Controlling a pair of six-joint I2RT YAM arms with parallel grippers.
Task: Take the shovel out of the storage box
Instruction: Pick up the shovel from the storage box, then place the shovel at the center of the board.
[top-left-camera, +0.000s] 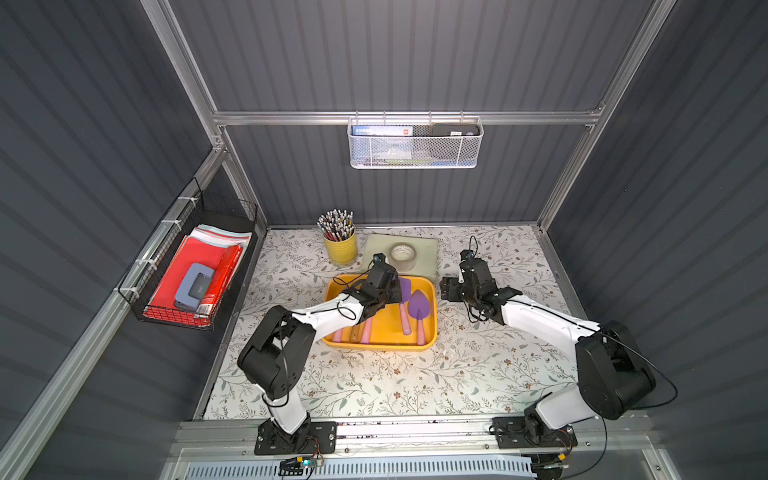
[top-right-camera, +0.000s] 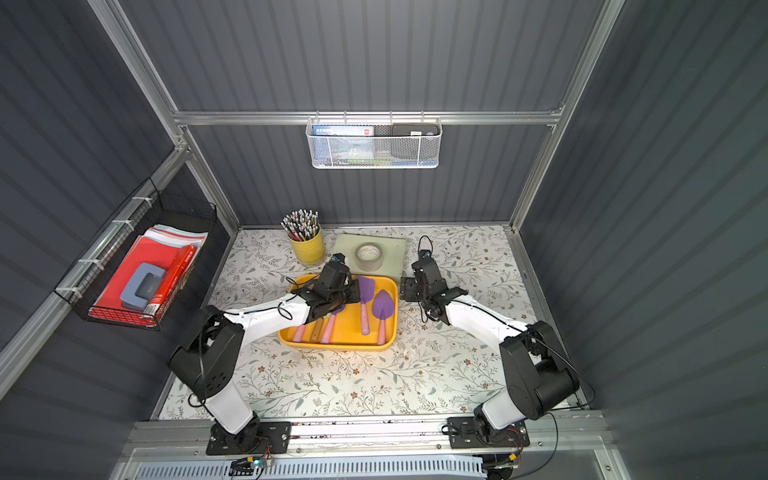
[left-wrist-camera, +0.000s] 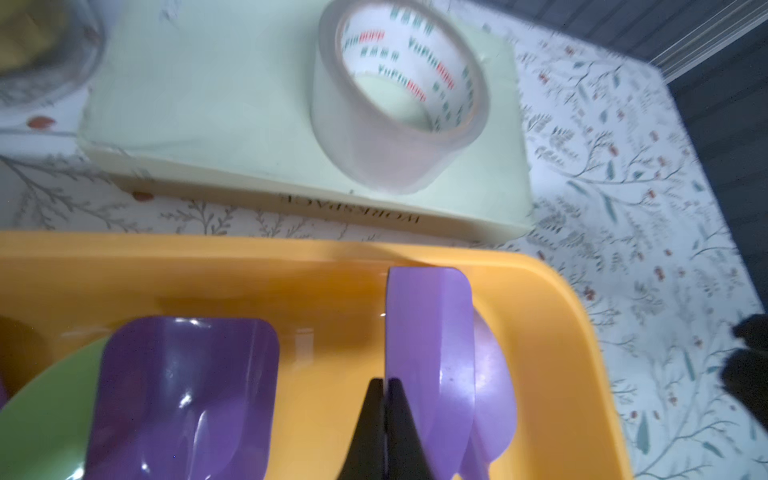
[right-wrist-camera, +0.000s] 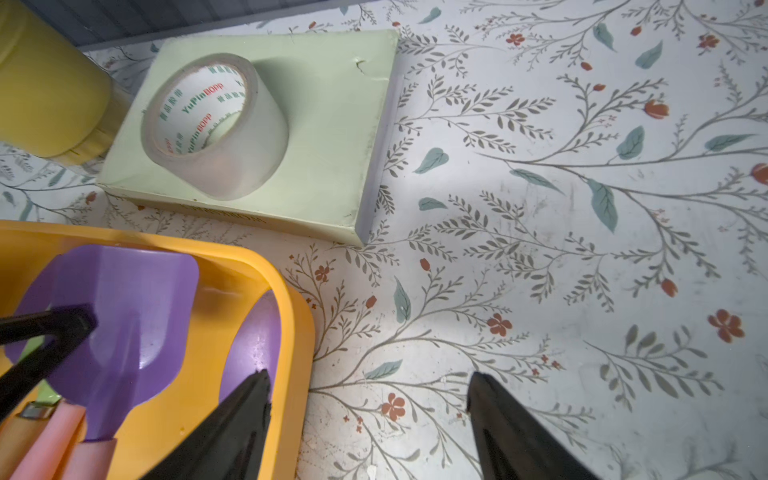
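Note:
My left gripper keeps lifting the shovel's blade (top-left-camera: 405, 285) that it holds, as the shovel's pink handle (top-left-camera: 405, 323) is free, until my right gripper holds that handle.
The yellow storage box (top-left-camera: 382, 345) (top-right-camera: 340, 347) sits mid-table and holds several toy tools with purple heads and pink handles. The square-bladed purple shovel (top-left-camera: 404, 286) (left-wrist-camera: 428, 332) (right-wrist-camera: 137, 299) lies near the box's far right corner. My left gripper (top-left-camera: 395, 291) (left-wrist-camera: 386, 382) is over the box, its jaws pressed together on the raised side edge of that blade. A pointed purple trowel (top-left-camera: 419, 308) (left-wrist-camera: 494, 395) lies just beyond it. My right gripper (top-left-camera: 446, 289) (right-wrist-camera: 370, 386) hangs open beside the box's right rim (right-wrist-camera: 291, 299), holding nothing.
A yellow pencil cup (top-left-camera: 340, 247) and a pale green flat box (top-left-camera: 424, 249) with a tape roll (top-left-camera: 401, 253) stand just behind the storage box. A black wire basket (top-left-camera: 187, 282) hangs on the left wall and a white mesh basket (top-left-camera: 415, 143) on the back wall.

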